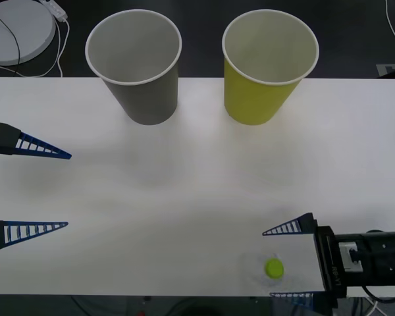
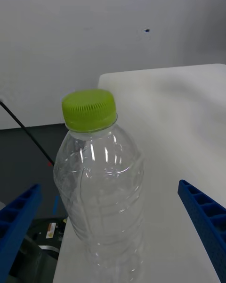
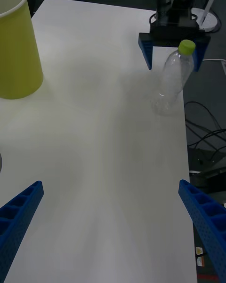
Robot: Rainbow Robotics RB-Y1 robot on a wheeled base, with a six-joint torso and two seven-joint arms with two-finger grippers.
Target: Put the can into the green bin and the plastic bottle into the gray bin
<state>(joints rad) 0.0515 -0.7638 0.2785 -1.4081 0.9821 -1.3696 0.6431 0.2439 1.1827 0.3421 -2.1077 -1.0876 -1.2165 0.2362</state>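
The plastic bottle (image 1: 274,268) should be empty under its cap when I lift it, because the white table shows through its clear lower walls (image 2: 114,243).
The plastic bottle (image 1: 274,268) stands upright near the table's front edge at the right, clear and ribbed with a lime-green cap (image 2: 88,109). My right gripper (image 1: 268,263) is open around it, one blue finger on each side, with gaps to the bottle (image 2: 96,179) in the right wrist view. The left wrist view shows the bottle (image 3: 173,78) in front of the right gripper (image 3: 172,45). At the table's far edge stand the gray bin (image 1: 133,66) and, to its right, the green bin (image 1: 270,69), (image 3: 16,52). My left gripper (image 1: 62,191) hangs open over the left side. The can is out of view.
The white table (image 1: 184,197) has its front edge just beside the bottle. Behind the table at the far left, a round white disc (image 1: 16,26) with cables lies on the dark floor. More cables (image 3: 202,122) hang past the table's right side.
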